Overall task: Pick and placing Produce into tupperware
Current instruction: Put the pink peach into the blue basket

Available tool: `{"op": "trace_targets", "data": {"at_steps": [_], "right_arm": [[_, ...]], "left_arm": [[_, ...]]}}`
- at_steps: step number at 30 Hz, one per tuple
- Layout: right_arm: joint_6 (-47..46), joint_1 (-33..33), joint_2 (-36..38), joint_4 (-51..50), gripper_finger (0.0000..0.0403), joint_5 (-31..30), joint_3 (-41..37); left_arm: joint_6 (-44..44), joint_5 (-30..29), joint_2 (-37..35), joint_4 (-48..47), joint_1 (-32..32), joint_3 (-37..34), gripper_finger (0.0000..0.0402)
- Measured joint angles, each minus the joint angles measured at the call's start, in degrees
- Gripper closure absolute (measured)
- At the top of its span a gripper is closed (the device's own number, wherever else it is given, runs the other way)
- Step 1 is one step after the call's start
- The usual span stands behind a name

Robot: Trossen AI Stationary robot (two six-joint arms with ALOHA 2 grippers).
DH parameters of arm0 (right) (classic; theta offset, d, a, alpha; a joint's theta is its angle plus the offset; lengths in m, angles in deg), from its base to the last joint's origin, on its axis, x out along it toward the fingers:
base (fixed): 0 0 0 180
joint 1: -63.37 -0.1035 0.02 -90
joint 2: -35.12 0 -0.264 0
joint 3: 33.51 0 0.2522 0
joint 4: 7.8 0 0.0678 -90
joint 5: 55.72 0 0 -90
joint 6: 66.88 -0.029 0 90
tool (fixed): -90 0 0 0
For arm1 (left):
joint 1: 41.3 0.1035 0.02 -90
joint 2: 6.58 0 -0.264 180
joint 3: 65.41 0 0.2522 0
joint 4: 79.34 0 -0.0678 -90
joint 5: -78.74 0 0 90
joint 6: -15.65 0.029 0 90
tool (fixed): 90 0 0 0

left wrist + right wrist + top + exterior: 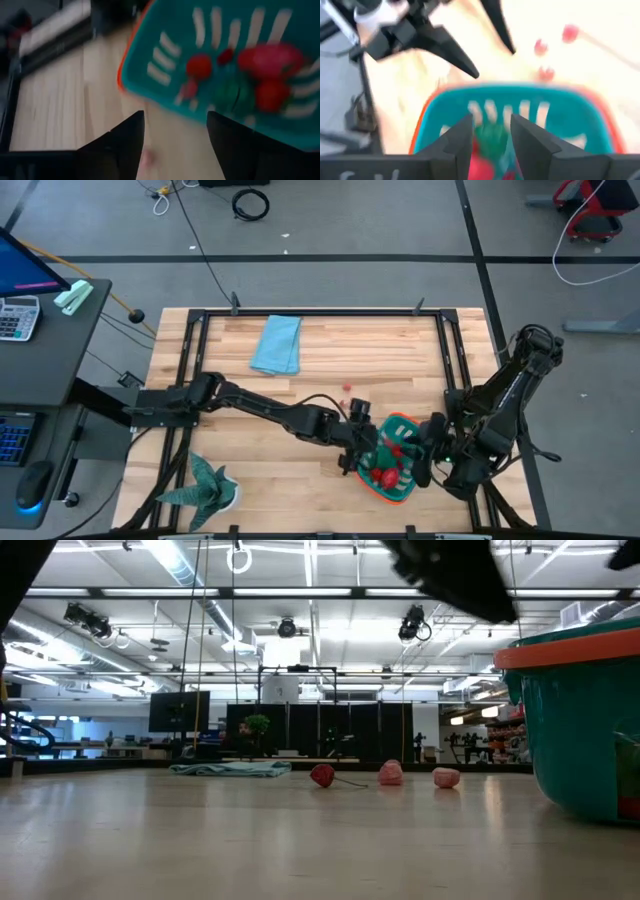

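Observation:
My left gripper hangs open and the wood (418, 783) around the pink pieces is clear, so it should go on moving until its fingers straddle one pink piece (390, 773) before it closes.
The teal basket (392, 492) with its orange rim sits flat at the table's near right, close to the low camera (585, 730). Inside lie several red pieces and a green one (230, 92). My left gripper (362, 448) hangs open just above the container's left edge and is empty (175, 117). My right gripper (428, 452) is at the container's right side, fingers over its right-hand part, toward the far end. Three small pieces of produce, one red (322, 775) and two pink (390, 773), rest on the wood farther back. My right gripper is by the container at its right-hand side (418, 448), coming in slanting downward from the table's right. Its own fingers (457, 142) are apart and grip nothing. The container's rim (560, 652) is level; its base is on the table.
A light blue folded cloth (277, 345) lies at the far middle. A green star-shaped plant (205, 485) stands at the near left corner. A black frame rail (320, 312) borders the tabletop. Bare wood lies between the cloth and the loose produce.

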Motion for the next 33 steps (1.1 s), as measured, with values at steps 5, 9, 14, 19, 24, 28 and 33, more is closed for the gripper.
{"op": "trace_targets", "data": {"at_steps": [5,9,14,19,24,28,33], "right_arm": [[3.83,3.51,-0.02,-0.04,0.0263,-8.85,0.00],[6.60,7.32,-0.02,-0.05,0.0263,-11.20,0.00],[8.64,11.16,-0.02,0.00,0.0263,-11.11,0.00],[9.61,12.59,-0.02,-0.03,0.0263,-10.50,0.00],[11.07,12.62,-0.02,-0.03,0.0263,-10.48,0.00],[11.26,12.62,-0.02,-0.03,0.0263,-10.46,0.00],[11.32,12.62,-0.02,-0.03,0.0263,-10.40,0.00]], "left_arm": [[-8.47,-0.67,-0.52,-13.05,1.13,-0.04,0.0188],[-15.77,-1.20,0.23,-21.19,3.36,-1.01,0.0188],[-13.68,-1.96,0.57,-15.19,6.84,-7.90,0.0191],[-12.94,-2.02,0.67,-6.11,9.99,-14.81,0.0185],[-10.19,-2.11,0.68,-1.10,11.14,-17.44,0.0184],[-9.00,-1.95,0.68,2.04,11.03,-17.70,0.0184],[-10.90,-0.69,0.68,2.65,11.11,-17.70,0.0188]]}}
